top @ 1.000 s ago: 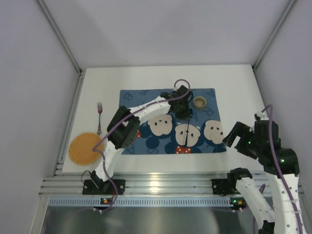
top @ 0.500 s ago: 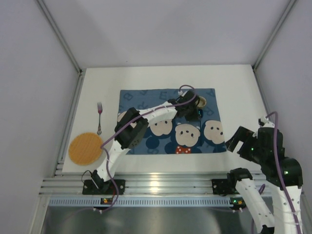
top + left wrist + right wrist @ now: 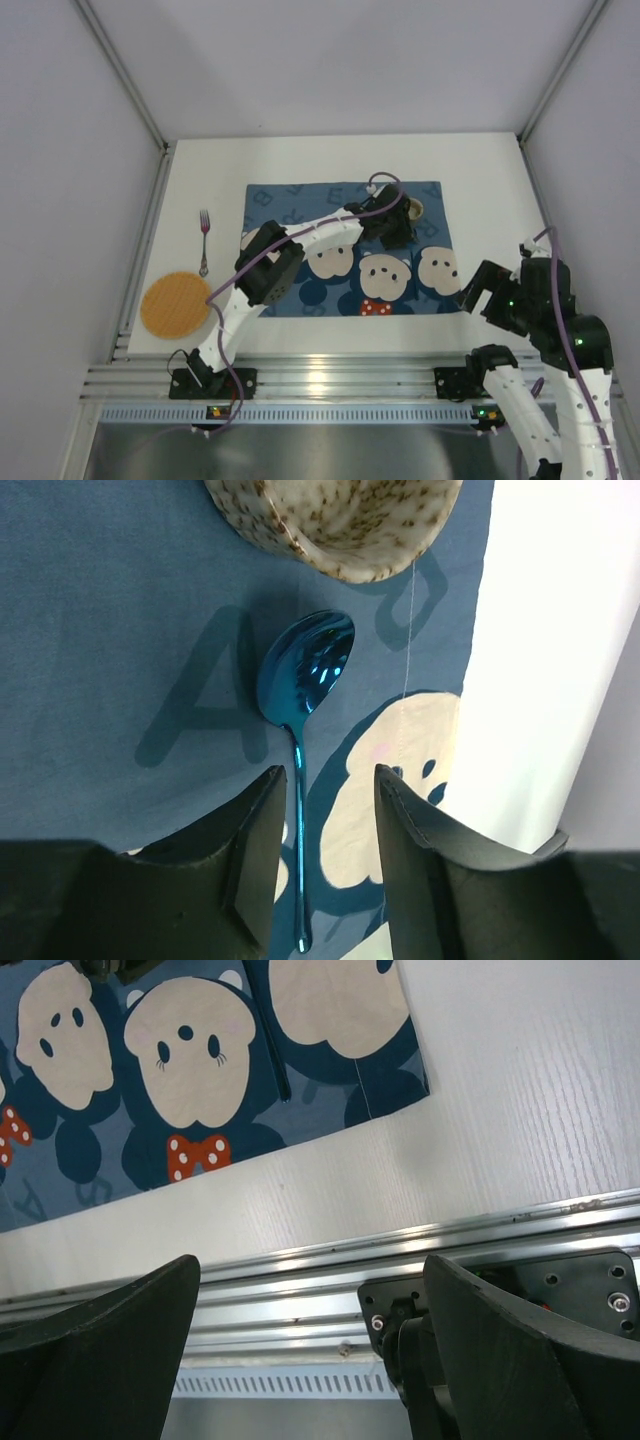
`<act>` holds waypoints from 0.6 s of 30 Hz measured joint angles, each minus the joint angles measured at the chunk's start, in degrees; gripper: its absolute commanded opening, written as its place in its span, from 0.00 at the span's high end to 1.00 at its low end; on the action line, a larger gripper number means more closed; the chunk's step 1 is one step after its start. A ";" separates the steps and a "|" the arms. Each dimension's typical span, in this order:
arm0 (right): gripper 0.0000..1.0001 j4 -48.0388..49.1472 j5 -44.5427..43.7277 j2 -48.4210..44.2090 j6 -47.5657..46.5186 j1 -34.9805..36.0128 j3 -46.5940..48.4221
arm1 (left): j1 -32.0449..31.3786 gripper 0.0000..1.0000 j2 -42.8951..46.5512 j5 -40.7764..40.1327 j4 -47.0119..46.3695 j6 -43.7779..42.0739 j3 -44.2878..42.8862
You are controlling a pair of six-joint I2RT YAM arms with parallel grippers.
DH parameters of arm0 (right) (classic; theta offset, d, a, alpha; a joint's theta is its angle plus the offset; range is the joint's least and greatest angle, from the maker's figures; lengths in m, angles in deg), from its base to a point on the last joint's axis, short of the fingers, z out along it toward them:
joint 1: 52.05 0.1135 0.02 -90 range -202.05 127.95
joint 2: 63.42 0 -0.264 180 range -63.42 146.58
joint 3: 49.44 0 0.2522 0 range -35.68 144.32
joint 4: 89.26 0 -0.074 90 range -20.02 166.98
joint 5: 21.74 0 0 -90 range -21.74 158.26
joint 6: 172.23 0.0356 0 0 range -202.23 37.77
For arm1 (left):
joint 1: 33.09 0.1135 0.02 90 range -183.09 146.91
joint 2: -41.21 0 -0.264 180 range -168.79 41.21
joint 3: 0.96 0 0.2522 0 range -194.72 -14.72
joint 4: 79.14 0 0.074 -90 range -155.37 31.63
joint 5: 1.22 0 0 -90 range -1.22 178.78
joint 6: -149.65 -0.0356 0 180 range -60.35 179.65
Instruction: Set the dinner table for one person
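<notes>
The blue spoon [image 3: 308,667] lies straight on the placemat below the cup, so my left gripper should keep going to the rainbow-coloured fork and close on the fork's handle [image 3: 204,248].
The white dinner table [image 3: 205,175] carries a dark-blue cartoon-mouse placemat [image 3: 300,297]. A speckled cup [image 3: 413,208] stands at the mat's far right, and also shows in the left wrist view [image 3: 340,520]. A shiny blue spoon [image 3: 302,675] lies flat on the mat just below the cup. My left gripper [image 3: 395,232] hovers over the spoon, open [image 3: 330,775], with the handle between the fingers, close to the left finger [image 3: 255,860]. My right gripper [image 3: 478,290] is open and empty [image 3: 310,1280] above the table's near right edge.
A rainbow-coloured fork [image 3: 204,240] and a round orange plate [image 3: 176,305] lie on the table left of the mat. The ribbed metal rail [image 3: 330,380] runs along the near edge and also shows in the right wrist view [image 3: 300,1290]. Grey walls stand on three sides.
My left gripper has moved right across the mat to beside the cup, over the spoon. My right arm has shifted slightly near the table's right edge.
</notes>
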 measured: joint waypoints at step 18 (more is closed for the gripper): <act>0.00 0.20 -0.87 1.73 -1.29 0.22 2.03 | 40.54 0.59 30.82 -15.17 20.96 -27.65 23.82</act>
